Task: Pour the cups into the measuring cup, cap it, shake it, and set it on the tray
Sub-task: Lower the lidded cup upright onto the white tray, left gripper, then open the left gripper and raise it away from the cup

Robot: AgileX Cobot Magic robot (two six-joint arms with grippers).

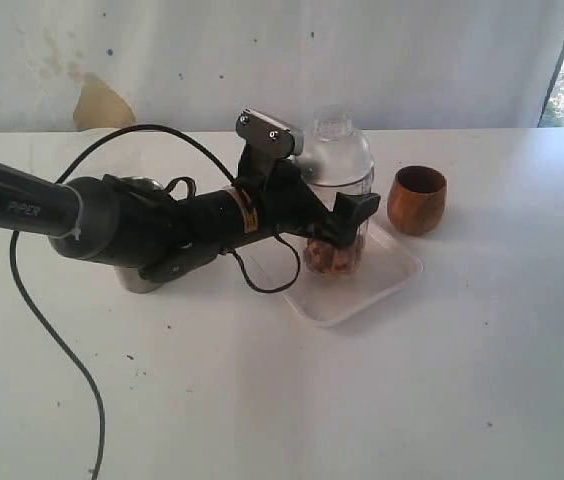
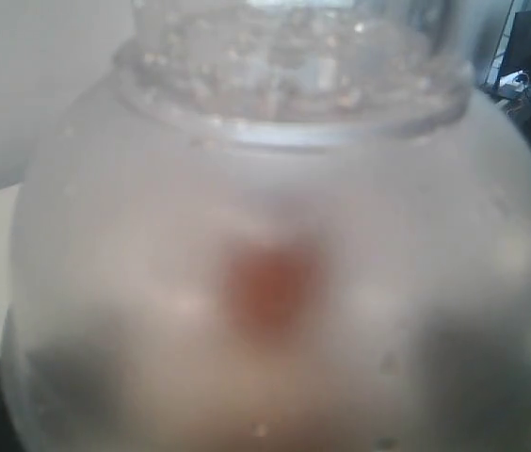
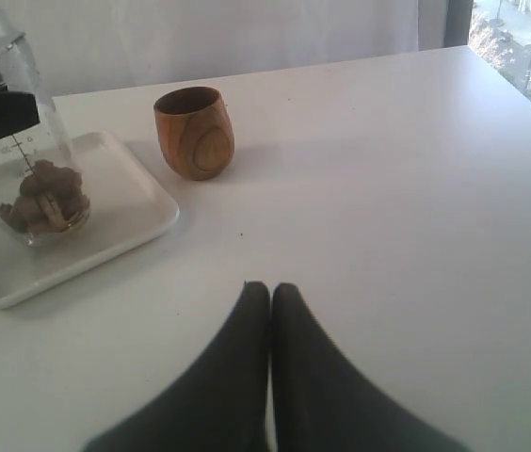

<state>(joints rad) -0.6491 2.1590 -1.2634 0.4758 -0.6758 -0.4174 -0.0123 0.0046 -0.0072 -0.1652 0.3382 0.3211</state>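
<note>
I should keep lowering the capped measuring cup (image 1: 335,165), which is upright over the white tray (image 1: 337,293), with my left gripper until its base rests there, and then let go.
The clear measuring cup (image 1: 334,252) stands upright over the white tray (image 1: 387,275), with brownish pieces in its bottom and a frosted domed cap (image 1: 337,155) on top. My left gripper (image 1: 347,225) is shut around its middle; whether its base touches the tray I cannot tell. The cap (image 2: 275,282) fills the left wrist view. The wooden cup (image 1: 417,200) stands upright just right of the tray. The steel tumbler (image 1: 140,278) is mostly hidden behind the left arm. My right gripper (image 3: 270,287) is shut and empty, low over the table, apart from the wooden cup (image 3: 195,132) and the tray (image 3: 124,235).
A black cable (image 1: 57,340) from the left arm trails over the table's front left. A pale wall (image 1: 362,50) runs along the table's far edge.
</note>
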